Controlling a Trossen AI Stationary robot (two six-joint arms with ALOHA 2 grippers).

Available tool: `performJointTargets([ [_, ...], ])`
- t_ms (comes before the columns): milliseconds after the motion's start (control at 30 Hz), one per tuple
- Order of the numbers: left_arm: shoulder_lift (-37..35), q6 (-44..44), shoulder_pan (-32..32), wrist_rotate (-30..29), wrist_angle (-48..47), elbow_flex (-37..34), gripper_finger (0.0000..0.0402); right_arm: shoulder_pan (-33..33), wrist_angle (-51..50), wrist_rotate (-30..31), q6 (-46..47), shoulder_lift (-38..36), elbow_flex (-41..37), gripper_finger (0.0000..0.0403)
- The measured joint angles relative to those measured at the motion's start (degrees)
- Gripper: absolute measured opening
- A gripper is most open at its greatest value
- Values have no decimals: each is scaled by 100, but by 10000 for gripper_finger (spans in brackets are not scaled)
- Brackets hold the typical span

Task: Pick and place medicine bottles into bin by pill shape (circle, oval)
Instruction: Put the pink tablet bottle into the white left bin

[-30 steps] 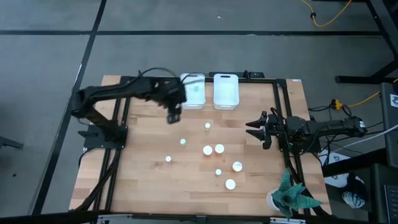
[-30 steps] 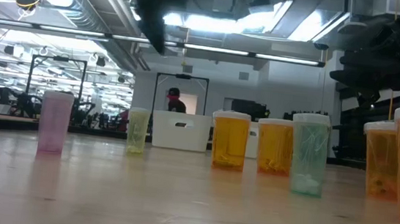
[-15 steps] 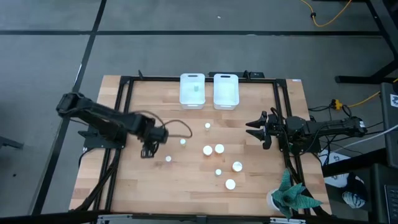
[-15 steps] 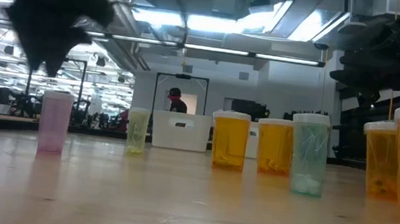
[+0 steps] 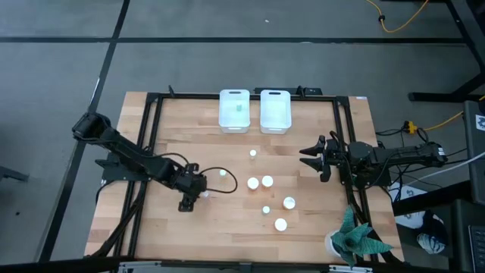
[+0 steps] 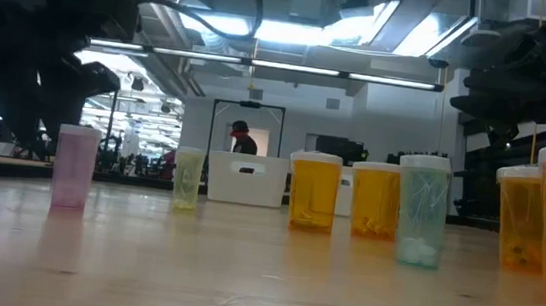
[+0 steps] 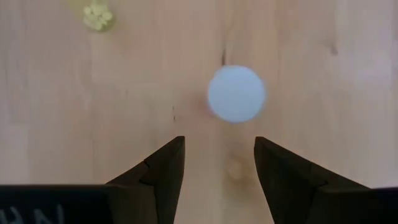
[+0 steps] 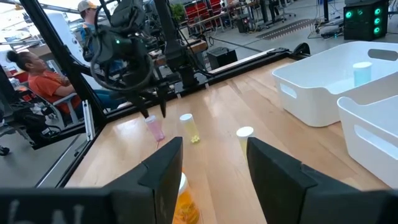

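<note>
The pink bottle (image 6: pixel 74 169) stands clear, lined up with my open fingers' gap, so my left gripper should keep heading for its white cap (image 7: pixel 236 93) until my fingers straddle it.
Several white-capped bottles stand upright on the wooden table (image 5: pixel 174 227): a pink one (image 5: pixel 204 194), a pale green one (image 5: pixel 223 173), and orange and pastel ones to their right (image 5: pixel 267 181). In the low view the pink bottle (image 6: pixel 75 166) stands leftmost. My left gripper (image 5: pixel 186 202) is open and points down, low over the table just near-left of the pink bottle. The bottle's white cap (image 7: pixel 236 93) lies just beyond my open fingers (image 7: pixel 165 174), untouched. My right gripper (image 5: pixel 309 158) waits open at the table's right side.
Two white bins (image 5: pixel 234 111) (image 5: pixel 276 111) stand at the far edge; the left one holds a small bottle (image 5: pixel 237 108). A black frame (image 5: pixel 151 121) borders the table. A green plant (image 5: pixel 356 236) sits at the near right corner. People show in the room behind (image 8: pixel 37 74).
My left gripper has swung from beside the left bin toward the table's near edge and left, and has come down low beside the pink bottle. The bottles on the table have stayed in place.
</note>
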Motion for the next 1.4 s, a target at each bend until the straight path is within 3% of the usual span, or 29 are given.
performJointTargets([
  [300, 404, 357, 2, -156, 1007, 0, 185, -2, -2, 0, -5, 0, 0, 181],
  [600, 435, 361, 2, -213, 1072, 0, 179, 0, -2, -1, -14, 0, 0, 181],
  [867, 435, 361, 28, -202, 987, 99, 118, -1, -3, -1, -14, 0, 0, 181],
  [1000, 363, 369, 277, -177, 203, 665, 89, -1, -4, 0, -14, -1, 0, 181],
  [1167, 162, 1439, 933, -343, -1045, 1753, 89, -1, -11, -2, -14, 1, 0, 181],
  [1400, 82, 3816, 2692, -553, -1112, 2836, 92, -2, -9, 0, -14, 1, 0, 181],
])
